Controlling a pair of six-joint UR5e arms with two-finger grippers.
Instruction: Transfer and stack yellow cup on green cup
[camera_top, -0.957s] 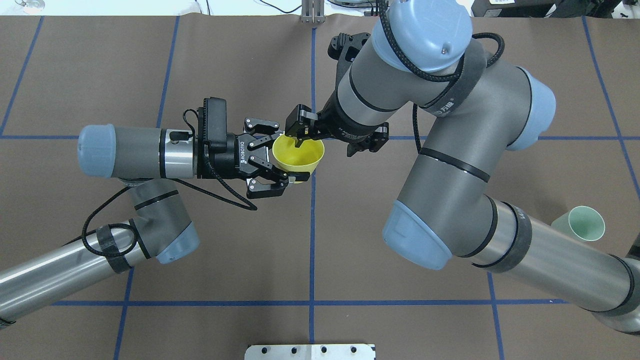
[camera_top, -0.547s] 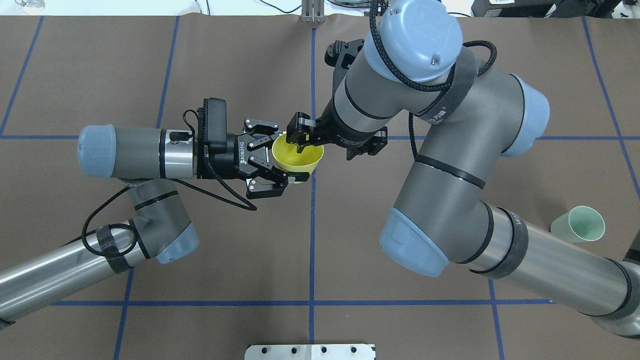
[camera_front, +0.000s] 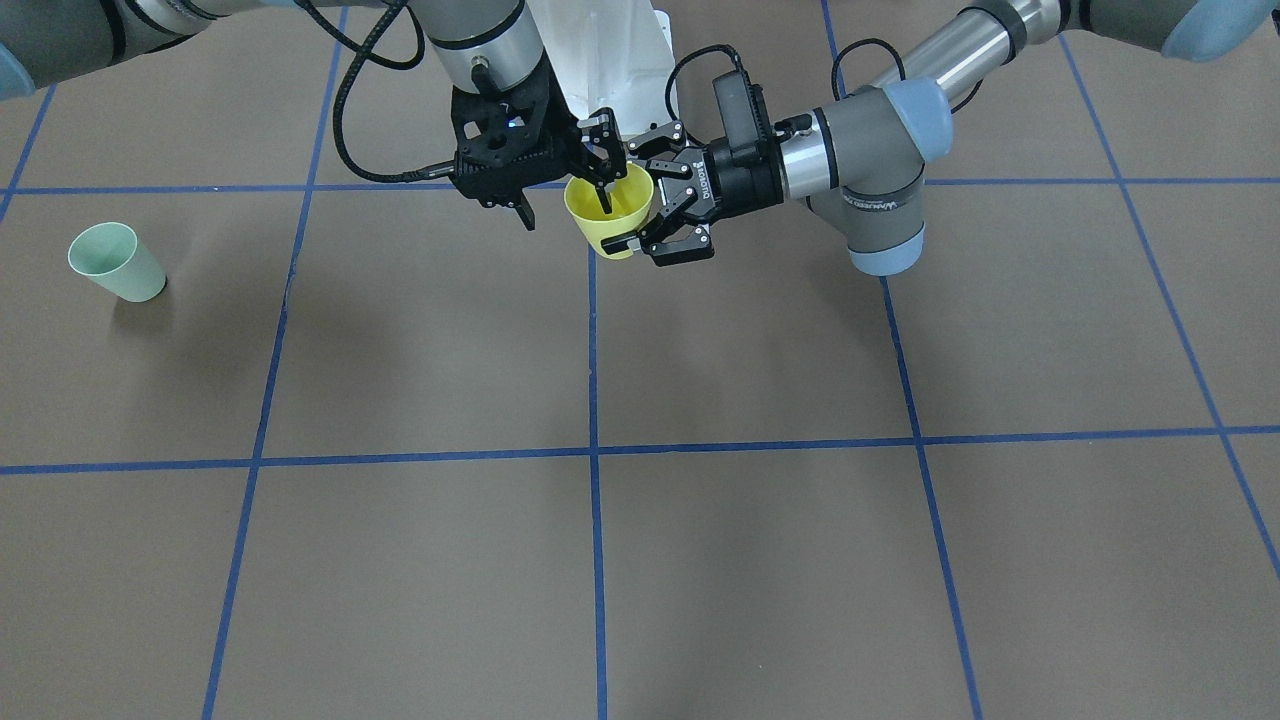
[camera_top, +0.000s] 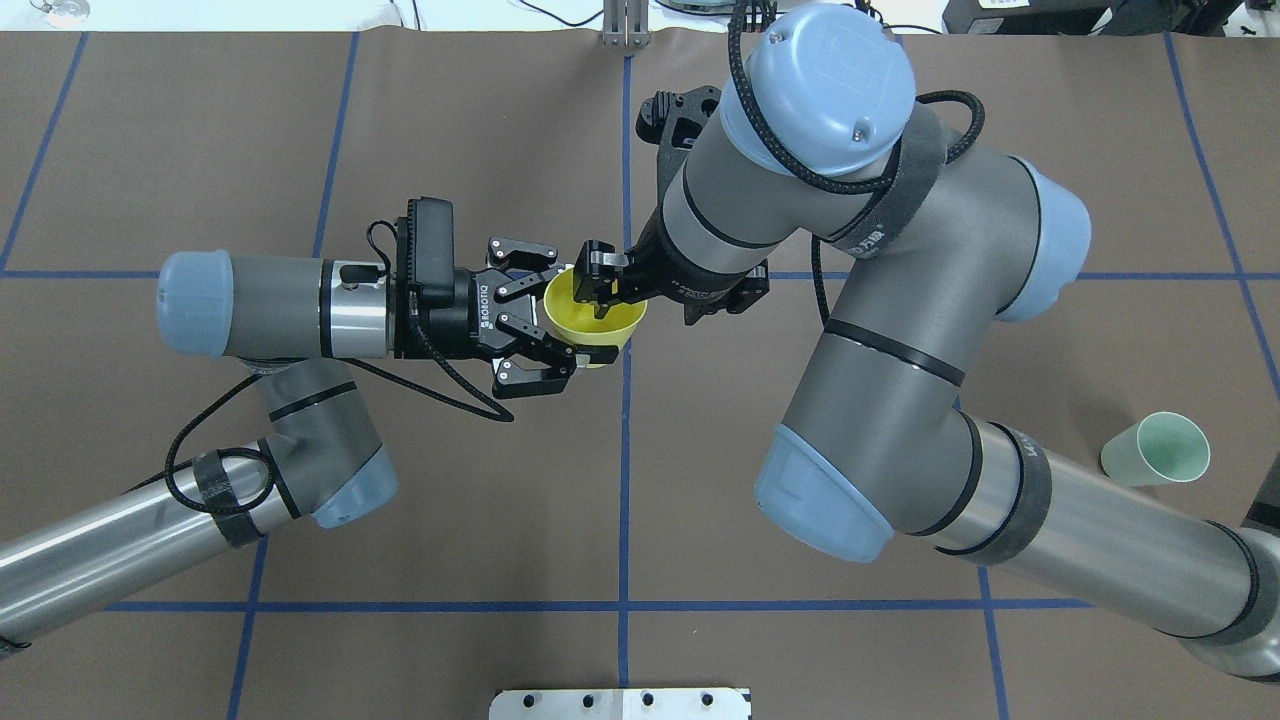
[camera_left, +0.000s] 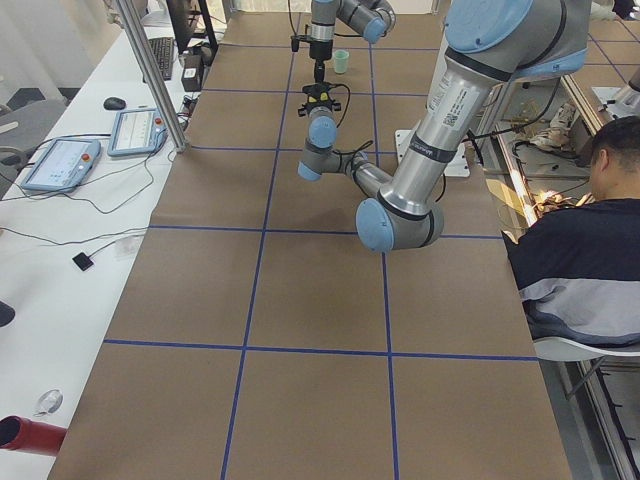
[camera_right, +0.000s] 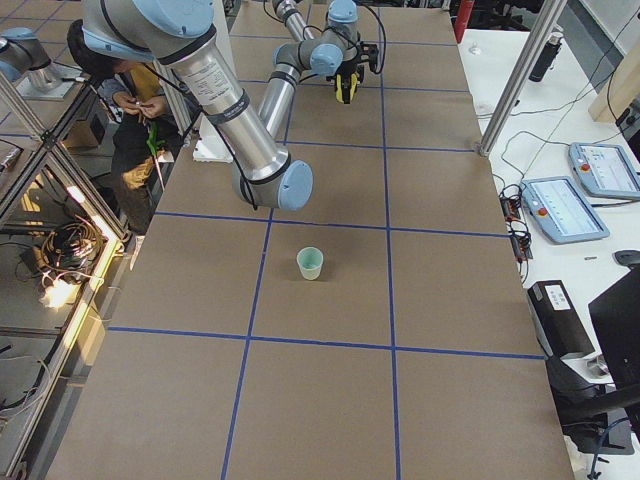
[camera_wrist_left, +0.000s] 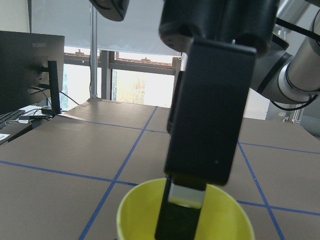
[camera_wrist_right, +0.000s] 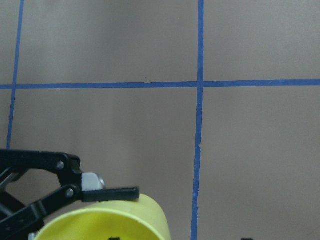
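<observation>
My gripper will lower the yellow cup (camera_front: 596, 228), which gets narrower toward its base (camera_front: 615, 253), so it will go deep into the green cup and its rim will stay above.
The yellow cup (camera_top: 590, 322) hangs upright above the table's middle, also in the front view (camera_front: 612, 218). My left gripper (camera_top: 578, 312) comes in sideways and is shut on the cup's sides. My right gripper (camera_top: 650, 297) reaches down from above and is open. It straddles the cup's wall, with one finger (camera_wrist_left: 180, 220) inside the cup and the other outside. The right wrist view shows the cup's rim (camera_wrist_right: 110, 222), wall and inside, and my left gripper's fingers. The green cup (camera_top: 1160, 450) stands upright far off at the table's right side, on the left in the front view (camera_front: 115, 262).
The table is covered in brown paper (camera_top: 450, 500) with a blue tape grid. The right arm's elbow (camera_top: 830, 490) hangs over the table between the two cups. A metal mounting plate (camera_top: 620, 703) sits at the near edge.
The right arm has shifted slightly left, and its finger sits further inside the yellow cup. The left arm and the cup have not moved.
</observation>
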